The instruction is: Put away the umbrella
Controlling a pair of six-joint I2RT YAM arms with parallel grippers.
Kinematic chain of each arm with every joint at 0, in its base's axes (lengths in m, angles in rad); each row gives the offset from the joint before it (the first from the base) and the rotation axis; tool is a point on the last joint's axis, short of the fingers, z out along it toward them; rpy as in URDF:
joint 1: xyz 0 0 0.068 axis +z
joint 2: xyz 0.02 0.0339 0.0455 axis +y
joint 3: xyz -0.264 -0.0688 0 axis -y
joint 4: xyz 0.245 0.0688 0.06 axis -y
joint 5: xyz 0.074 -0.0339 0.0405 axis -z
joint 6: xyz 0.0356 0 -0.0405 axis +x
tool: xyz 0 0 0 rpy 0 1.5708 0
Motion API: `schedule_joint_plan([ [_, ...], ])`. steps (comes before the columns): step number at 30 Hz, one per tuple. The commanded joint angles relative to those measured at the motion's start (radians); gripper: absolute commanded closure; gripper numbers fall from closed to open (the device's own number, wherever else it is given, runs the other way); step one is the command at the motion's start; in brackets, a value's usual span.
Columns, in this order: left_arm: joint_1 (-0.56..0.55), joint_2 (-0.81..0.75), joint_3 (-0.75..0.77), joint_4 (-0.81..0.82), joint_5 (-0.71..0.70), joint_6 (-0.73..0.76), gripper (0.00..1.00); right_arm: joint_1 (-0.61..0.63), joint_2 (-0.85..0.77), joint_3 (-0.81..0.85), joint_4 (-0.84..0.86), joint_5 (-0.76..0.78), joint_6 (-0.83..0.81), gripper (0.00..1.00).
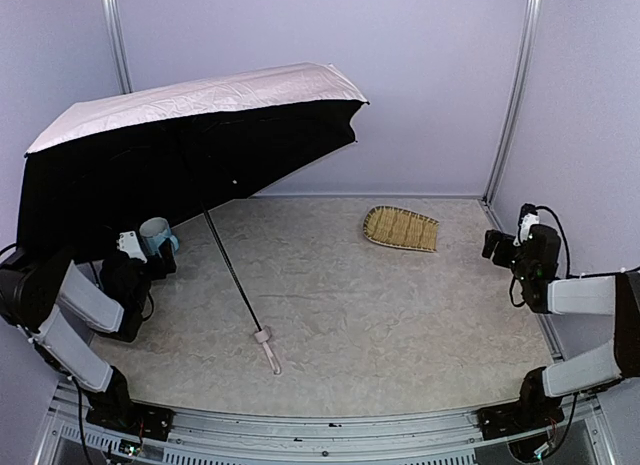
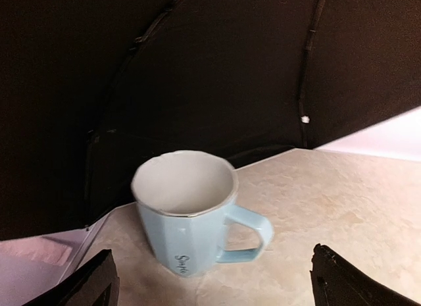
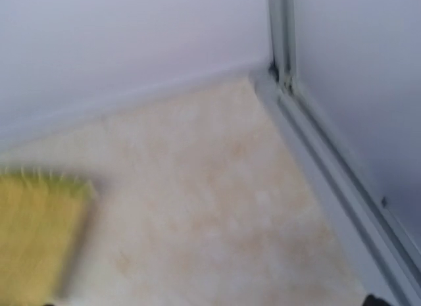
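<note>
The umbrella's dark shaft (image 1: 224, 250) is free below the canopy with the table open before it (image 1: 340, 275), so my right gripper should keep going across and close around the shaft.
The umbrella (image 1: 190, 135) stands open on the left of the table, pale pink outside and black inside, its canopy edge resting by the left wall. Its thin dark shaft (image 1: 232, 275) slopes down to the small pale pink handle (image 1: 268, 351) lying on the table near the front middle. The black lining (image 2: 197, 69) fills the upper left wrist view. My left gripper (image 1: 150, 253) is open and empty under the canopy, its fingertips (image 2: 92, 286) wide apart. My right gripper (image 1: 497, 245) is open and empty at the far right, away from the umbrella.
A light blue mug (image 2: 187, 214) stands upright just ahead of my left gripper, also seen from the top (image 1: 155, 233). A woven bamboo tray (image 1: 402, 228) lies at the back right, blurred in the right wrist view (image 3: 39, 233). A metal post (image 3: 283, 49) marks the back right corner.
</note>
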Motion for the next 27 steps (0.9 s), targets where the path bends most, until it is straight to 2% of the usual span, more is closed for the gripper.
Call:
schedule_joint_plan([
  [1,-0.031,-0.096,0.027,-0.075,0.080,0.082,0.01,-0.011,-0.145,-0.076,0.166,-0.140,0.161,0.00],
  [3,-0.049,-0.142,0.043,-0.135,0.020,0.083,0.01,-0.002,-0.133,-0.127,0.391,-0.407,0.204,0.00],
  [4,-0.061,-0.163,0.047,-0.156,0.002,0.090,0.01,0.011,-0.106,-0.100,0.404,-0.502,0.247,0.00],
  [6,-0.103,-0.206,0.056,-0.193,-0.048,0.117,0.01,0.088,-0.035,0.013,0.272,-0.584,0.232,0.00],
  [10,-0.209,-0.291,0.075,-0.262,-0.174,0.113,0.01,0.412,0.136,0.238,0.014,-0.467,0.019,0.00],
  [14,-0.243,-0.371,0.124,-0.479,-0.211,0.009,0.02,0.628,0.385,0.509,-0.128,-0.620,-0.027,0.01],
  [17,-0.276,-0.421,0.118,-0.537,-0.189,-0.047,0.02,0.744,0.569,0.752,-0.196,-0.693,-0.027,0.03],
  [21,-0.315,-0.460,0.106,-0.561,-0.169,-0.099,0.03,0.880,0.795,1.089,-0.368,-0.717,-0.119,0.02],
  [24,-0.335,-0.468,0.112,-0.589,-0.191,-0.114,0.02,0.937,0.950,1.338,-0.496,-0.687,-0.152,0.00],
  [27,-0.336,-0.480,0.111,-0.605,-0.217,-0.123,0.02,0.946,1.070,1.504,-0.542,-0.700,-0.121,0.00],
])
